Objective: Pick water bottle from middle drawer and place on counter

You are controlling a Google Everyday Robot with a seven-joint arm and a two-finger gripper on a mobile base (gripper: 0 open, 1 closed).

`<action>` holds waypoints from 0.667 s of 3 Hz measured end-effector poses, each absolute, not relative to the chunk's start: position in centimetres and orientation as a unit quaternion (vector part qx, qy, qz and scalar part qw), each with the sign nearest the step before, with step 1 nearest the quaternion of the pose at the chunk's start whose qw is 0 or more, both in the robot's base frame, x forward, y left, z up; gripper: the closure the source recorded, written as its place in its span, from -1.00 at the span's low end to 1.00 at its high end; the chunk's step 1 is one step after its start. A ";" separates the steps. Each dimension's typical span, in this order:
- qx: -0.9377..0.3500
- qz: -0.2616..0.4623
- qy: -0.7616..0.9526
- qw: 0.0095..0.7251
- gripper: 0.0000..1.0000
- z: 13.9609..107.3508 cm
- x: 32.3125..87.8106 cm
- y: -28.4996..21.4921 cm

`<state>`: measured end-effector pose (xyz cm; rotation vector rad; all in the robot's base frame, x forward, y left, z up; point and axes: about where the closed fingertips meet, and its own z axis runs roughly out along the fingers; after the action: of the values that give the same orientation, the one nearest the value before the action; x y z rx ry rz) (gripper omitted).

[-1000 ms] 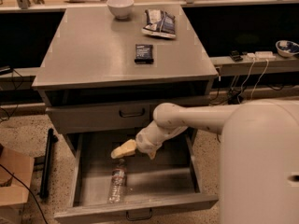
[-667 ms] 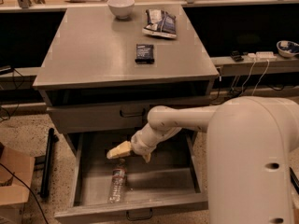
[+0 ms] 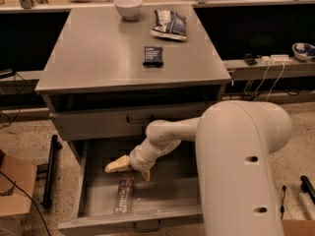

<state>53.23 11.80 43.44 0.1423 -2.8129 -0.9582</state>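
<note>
The robot should expect an empty middle drawer when it lifts the water bottle [image 3: 124, 194], because the tray's bottom [image 3: 165, 194] beside the bottle is clear up to the robot's arm.
The water bottle [image 3: 124, 193] lies on its side in the open middle drawer [image 3: 83, 181], cap toward the back, near the left-centre of the tray. My gripper [image 3: 131, 170] reaches down into the drawer from the right and hovers just above the bottle's cap end. Its cream fingers [image 3: 117, 164] are spread apart and hold nothing. The grey counter [image 3: 98, 63] is the cabinet top above. My large white arm [image 3: 241, 171] covers the drawer's right part.
On the counter stand a white bowl [image 3: 128, 6], a snack bag [image 3: 170, 23] and a small dark packet [image 3: 153, 55]. The upper drawer [image 3: 98, 124] is closed. A cardboard box [image 3: 15, 186] and a dark bar [image 3: 50, 171] lie on the floor to the left.
The gripper has moved left and down toward the bottle's cap end. The arm's elbow has swung left and covers more of the drawer. The bottle has not moved.
</note>
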 end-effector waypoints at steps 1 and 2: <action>0.014 -0.308 -0.943 0.128 -1.00 39.8 51.6 12.2; -0.002 -0.300 -0.942 0.153 -1.00 37.8 50.6 12.3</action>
<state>50.57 12.27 37.81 -0.0052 -2.7010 -0.8615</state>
